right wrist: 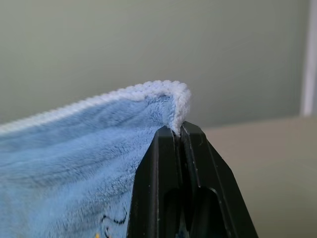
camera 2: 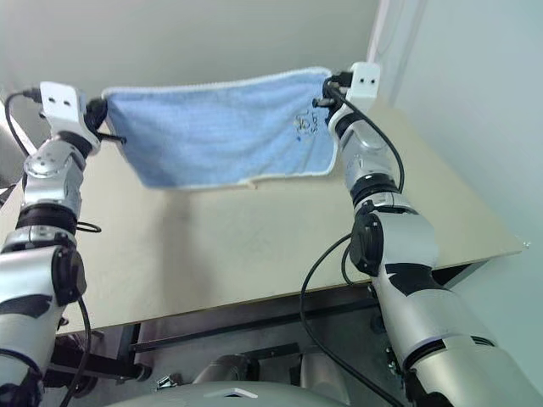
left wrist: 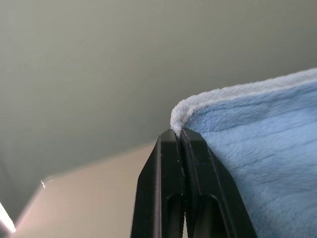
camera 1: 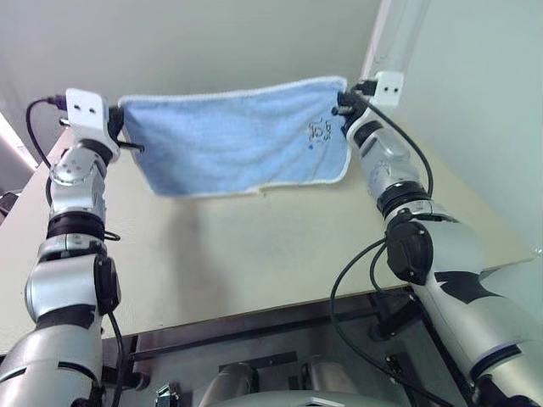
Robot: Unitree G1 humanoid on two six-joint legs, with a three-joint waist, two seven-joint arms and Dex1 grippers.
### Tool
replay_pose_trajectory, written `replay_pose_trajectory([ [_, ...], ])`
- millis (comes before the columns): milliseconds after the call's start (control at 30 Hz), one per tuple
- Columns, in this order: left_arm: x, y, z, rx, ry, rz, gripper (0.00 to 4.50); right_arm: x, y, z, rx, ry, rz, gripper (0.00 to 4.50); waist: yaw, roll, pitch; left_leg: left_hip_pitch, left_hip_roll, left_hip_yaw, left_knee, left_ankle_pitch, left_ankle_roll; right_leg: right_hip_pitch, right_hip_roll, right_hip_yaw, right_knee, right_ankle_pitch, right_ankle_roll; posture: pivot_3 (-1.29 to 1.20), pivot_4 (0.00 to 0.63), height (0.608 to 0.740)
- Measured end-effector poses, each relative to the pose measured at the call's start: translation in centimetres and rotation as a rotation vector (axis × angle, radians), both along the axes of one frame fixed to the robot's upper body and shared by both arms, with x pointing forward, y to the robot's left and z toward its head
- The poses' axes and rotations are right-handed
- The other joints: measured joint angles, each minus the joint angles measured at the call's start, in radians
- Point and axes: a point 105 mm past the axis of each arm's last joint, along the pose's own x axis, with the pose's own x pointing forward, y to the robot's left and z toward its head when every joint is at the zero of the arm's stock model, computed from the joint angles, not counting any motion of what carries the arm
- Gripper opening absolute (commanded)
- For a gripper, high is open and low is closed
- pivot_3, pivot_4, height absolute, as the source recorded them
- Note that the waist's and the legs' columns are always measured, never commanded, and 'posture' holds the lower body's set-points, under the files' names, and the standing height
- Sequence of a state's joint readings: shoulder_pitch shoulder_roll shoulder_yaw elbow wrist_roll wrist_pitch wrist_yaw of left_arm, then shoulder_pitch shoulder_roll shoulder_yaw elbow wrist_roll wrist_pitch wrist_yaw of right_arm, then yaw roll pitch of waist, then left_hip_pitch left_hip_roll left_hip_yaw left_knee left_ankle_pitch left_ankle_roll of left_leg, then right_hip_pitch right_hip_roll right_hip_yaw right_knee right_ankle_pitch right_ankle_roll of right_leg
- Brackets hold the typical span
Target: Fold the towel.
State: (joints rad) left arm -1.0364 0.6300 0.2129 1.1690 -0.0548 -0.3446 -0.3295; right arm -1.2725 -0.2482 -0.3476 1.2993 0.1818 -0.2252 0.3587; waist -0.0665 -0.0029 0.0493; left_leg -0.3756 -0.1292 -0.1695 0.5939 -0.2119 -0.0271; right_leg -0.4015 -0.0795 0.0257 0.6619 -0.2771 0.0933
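I should pull my left gripper and my right gripper back down to fold the towel double near the front edge (camera 1: 237,310), because the towel's lower edge (camera 1: 259,190) is clear of the tabletop.
The light blue towel (camera 1: 237,140) with a white trimmed edge hangs stretched in the air above the table, held by its two upper corners. A small dark drawing (camera 1: 319,130) sits near its right upper corner. My left gripper (camera 1: 115,125) is shut on the left corner, and in the left wrist view its black fingers (left wrist: 195,163) pinch the white trim of the towel (left wrist: 257,144). My right gripper (camera 1: 344,103) is shut on the right corner; its fingers (right wrist: 198,163) clamp the curled trim of the towel (right wrist: 74,148). The towel's lower edge hangs free, clear of the tabletop.
A beige table (camera 1: 254,254) lies below the towel, its front edge near me and its right edge (camera 2: 475,212) running back to the wall. A plain wall (camera 1: 212,42) stands behind, and a white post (camera 1: 399,34) rises at the back right.
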Motion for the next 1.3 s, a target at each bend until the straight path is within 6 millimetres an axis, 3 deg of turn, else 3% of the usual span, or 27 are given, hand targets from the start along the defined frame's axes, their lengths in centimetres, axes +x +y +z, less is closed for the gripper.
replay_pose_trajectory([
  [100, -0.2, 0.1, 0.5, 0.042, -0.048, 0.015, 0.03, -0.3, -0.2, 0.6, -0.012, -0.057, 0.022, 0.00, -0.012, 0.000, 0.000, 0.000, 0.000, 0.001, 0.000, 0.000, 0.000, 0.000, 0.000, 0.000, 0.000, 0.000, 0.000, 0.00, 0.000, 0.740],
  [200, -1.0, 0.2, -0.5, 0.099, -0.051, -0.029, 0.03, -1.3, -0.1, -0.2, -0.053, -0.130, 0.090, 0.00, -0.020, -0.001, -0.001, 0.001, 0.000, 0.001, 0.000, 0.000, 0.001, 0.001, 0.000, 0.000, 0.001, 0.000, 0.000, 0.00, 0.000, 0.740],
  [367, -4.1, 1.4, -6.9, 0.160, 0.078, -0.136, 0.03, -3.6, -0.8, -6.3, -0.068, -0.092, 0.227, 0.00, -0.039, -0.001, -0.001, 0.001, 0.000, 0.000, 0.002, 0.000, 0.001, 0.002, 0.000, 0.000, 0.002, 0.001, 0.002, 0.00, 0.000, 0.740],
  [467, -6.5, 2.9, -9.2, 0.163, 0.120, -0.149, 0.03, -6.0, -0.9, -8.8, -0.076, -0.101, 0.336, 0.00, -0.042, -0.001, -0.001, 0.001, 0.001, -0.001, 0.002, 0.000, 0.001, 0.001, 0.001, 0.000, 0.003, 0.002, 0.001, 0.00, 0.000, 0.740],
  [633, -10.0, 5.5, -8.1, 0.189, 0.068, -0.122, 0.03, -11.0, -0.5, -10.6, -0.059, -0.089, 0.561, 0.00, -0.027, 0.000, -0.001, 0.002, 0.001, -0.001, 0.004, 0.000, 0.001, 0.002, 0.001, 0.000, 0.003, 0.002, 0.001, 0.00, 0.000, 0.740],
  [700, -11.6, 6.2, -8.5, 0.184, 0.087, -0.125, 0.03, -13.4, -0.6, -11.0, -0.053, -0.060, 0.655, 0.00, -0.021, 0.001, -0.002, 0.002, 0.001, -0.001, 0.004, 0.000, 0.001, 0.003, 0.001, 0.000, 0.003, 0.001, 0.001, 0.00, 0.000, 0.740],
  [800, -13.7, 6.3, -10.8, 0.165, 0.185, -0.165, 0.03, -16.5, -1.3, -11.9, -0.031, 0.015, 0.759, 0.00, 0.001, 0.001, -0.002, 0.003, 0.001, 0.000, 0.004, 0.000, 0.001, 0.004, 0.001, 0.000, 0.002, 0.001, 0.001, 0.00, 0.000, 0.740],
  [1067, -19.8, 5.1, -14.8, 0.064, 0.428, -0.298, 0.03, -22.0, -2.4, -14.5, 0.002, 0.219, 0.857, 0.00, 0.042, 0.001, -0.002, 0.001, 0.006, 0.006, 0.005, -0.002, -0.003, 0.005, -0.001, 0.000, 0.000, -0.006, -0.002, 0.00, 0.000, 0.740],
  [1200, -21.7, 4.5, -15.5, 0.015, 0.518, -0.357, 0.03, -23.1, -3.1, -15.1, -0.026, 0.288, 0.866, 0.00, 0.055, 0.001, -0.002, 0.000, 0.017, 0.020, 0.006, -0.003, -0.003, 0.008, -0.001, -0.004, -0.005, -0.006, -0.002, 0.00, 0.000, 0.740],
  [1300, -21.3, 4.2, -15.2, 0.006, 0.518, -0.374, 0.03, -22.3, -3.2, -15.1, -0.023, 0.285, 0.832, 0.00, 0.055, 0.005, 0.000, -0.001, 0.038, 0.040, 0.007, -0.003, -0.003, 0.012, -0.001, -0.017, -0.016, -0.006, -0.002, 0.00, 0.000, 0.740],
])
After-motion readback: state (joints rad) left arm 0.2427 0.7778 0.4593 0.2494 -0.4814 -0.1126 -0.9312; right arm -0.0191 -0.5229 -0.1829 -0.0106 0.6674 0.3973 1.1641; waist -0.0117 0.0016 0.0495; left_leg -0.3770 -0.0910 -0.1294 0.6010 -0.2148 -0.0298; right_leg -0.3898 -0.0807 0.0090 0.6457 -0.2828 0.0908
